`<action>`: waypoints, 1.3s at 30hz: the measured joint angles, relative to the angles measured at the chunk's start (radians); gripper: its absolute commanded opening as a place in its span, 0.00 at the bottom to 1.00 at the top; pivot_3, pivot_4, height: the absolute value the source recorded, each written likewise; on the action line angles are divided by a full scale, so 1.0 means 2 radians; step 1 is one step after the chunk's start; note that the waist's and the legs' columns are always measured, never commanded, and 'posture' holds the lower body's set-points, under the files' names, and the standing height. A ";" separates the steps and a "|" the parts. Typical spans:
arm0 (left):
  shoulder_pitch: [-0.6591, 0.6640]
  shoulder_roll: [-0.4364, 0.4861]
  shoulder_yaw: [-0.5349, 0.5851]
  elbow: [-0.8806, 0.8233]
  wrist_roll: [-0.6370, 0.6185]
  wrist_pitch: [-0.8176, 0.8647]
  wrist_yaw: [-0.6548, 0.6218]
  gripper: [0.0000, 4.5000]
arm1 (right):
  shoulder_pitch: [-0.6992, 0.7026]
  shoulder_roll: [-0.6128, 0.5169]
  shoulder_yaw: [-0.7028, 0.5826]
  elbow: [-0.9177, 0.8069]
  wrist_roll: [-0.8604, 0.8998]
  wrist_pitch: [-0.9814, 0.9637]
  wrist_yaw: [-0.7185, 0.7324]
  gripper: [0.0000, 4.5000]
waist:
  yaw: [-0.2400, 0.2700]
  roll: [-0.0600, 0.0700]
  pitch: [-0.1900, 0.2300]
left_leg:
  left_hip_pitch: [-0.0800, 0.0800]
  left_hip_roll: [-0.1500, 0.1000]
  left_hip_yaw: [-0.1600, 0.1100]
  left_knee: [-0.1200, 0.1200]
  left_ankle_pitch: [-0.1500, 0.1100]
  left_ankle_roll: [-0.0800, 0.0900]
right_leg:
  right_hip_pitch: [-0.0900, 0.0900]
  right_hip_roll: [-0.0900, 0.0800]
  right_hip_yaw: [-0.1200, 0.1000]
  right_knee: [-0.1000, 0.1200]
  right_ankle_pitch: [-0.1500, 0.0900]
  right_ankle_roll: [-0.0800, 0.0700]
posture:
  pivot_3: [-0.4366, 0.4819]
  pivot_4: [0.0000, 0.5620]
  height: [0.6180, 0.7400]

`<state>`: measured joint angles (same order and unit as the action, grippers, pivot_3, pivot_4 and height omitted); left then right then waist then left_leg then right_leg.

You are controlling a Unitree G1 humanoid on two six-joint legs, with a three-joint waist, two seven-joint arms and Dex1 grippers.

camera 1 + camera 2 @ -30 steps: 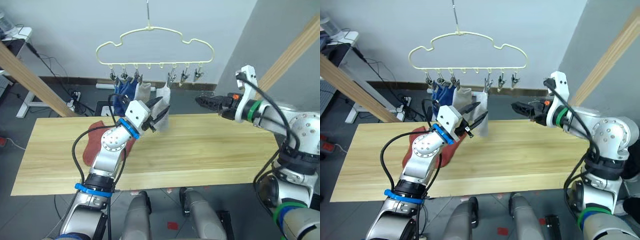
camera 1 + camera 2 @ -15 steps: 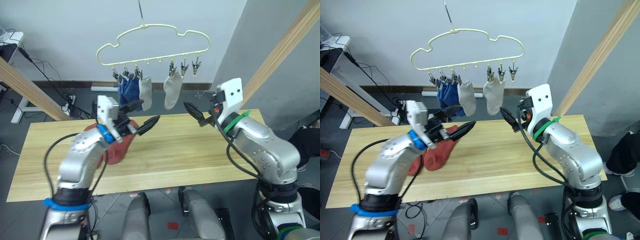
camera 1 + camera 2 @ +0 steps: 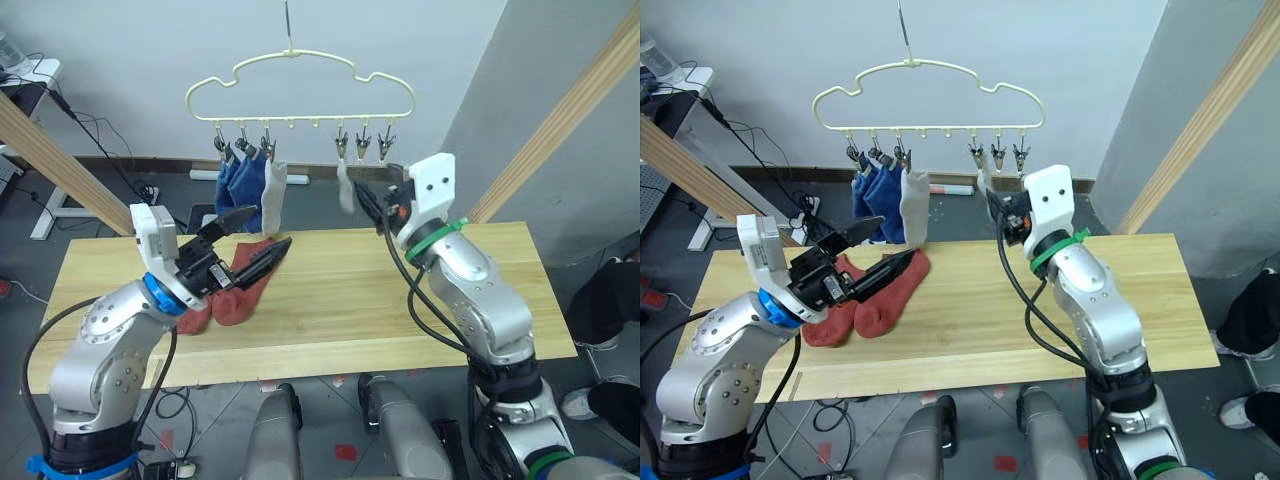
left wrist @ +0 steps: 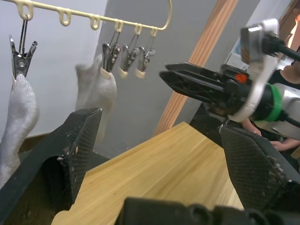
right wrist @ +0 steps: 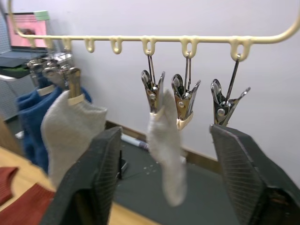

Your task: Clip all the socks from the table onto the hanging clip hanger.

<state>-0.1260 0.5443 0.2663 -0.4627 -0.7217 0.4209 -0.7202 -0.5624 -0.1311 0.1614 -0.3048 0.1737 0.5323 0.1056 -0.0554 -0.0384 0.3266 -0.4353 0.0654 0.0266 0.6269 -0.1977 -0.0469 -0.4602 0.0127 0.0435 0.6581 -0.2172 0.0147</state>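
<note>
The clip hanger is hanging from a thin hook at its middle, so I expect its bar to turn when I pull a clip toward the rust-red sock.
The pale yellow clip hanger hangs above the table's far edge. Two blue socks and a light grey sock hang from its left clips. A second grey sock hangs from a clip right of the middle. Two rust-red socks lie on the table's left part. My left gripper is open and empty, just above the red socks. Close to the second grey sock, my right gripper points at the right clips, open and holding nothing.
Slanted wooden beams rise at both sides of the table. Two bare clips hang right of the second grey sock. Cables and a power strip lie on the floor behind the table.
The camera view shifted. My left gripper drew back from the hung grey sock and rose to the left over the red socks. My right gripper swung left, up to the hanger's right clips.
</note>
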 measured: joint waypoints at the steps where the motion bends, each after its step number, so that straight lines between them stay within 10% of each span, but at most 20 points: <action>1: 0.000 0.000 -0.001 -0.002 0.001 0.000 0.002 1.00 | -0.003 0.004 0.000 0.006 -0.004 -0.005 0.000 0.73 | 0.001 0.000 0.000 | 0.000 0.000 0.000 0.000 0.000 0.000 | 0.000 0.000 0.000 0.000 0.000 0.000 | 0.48 0.60 1.00; 39: 0.001 0.000 -0.017 -0.001 0.017 -0.009 0.004 1.00 | -0.069 0.049 -0.032 0.139 -0.062 -0.077 -0.022 0.60 | 0.011 0.000 0.000 | 0.000 0.000 0.000 0.000 0.000 0.000 | 0.000 0.000 0.000 0.000 0.000 0.000 | 0.51 0.57 1.00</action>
<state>-0.1244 0.5437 0.2321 -0.4648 -0.6871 0.4034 -0.7116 -0.7001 -0.0340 0.0972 -0.0277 0.0490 0.3776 0.0606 -0.0327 -0.0384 0.3265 -0.4356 0.0648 0.0273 0.6273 -0.1977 -0.0468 -0.4600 0.0122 0.0438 0.6581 -0.2170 0.0146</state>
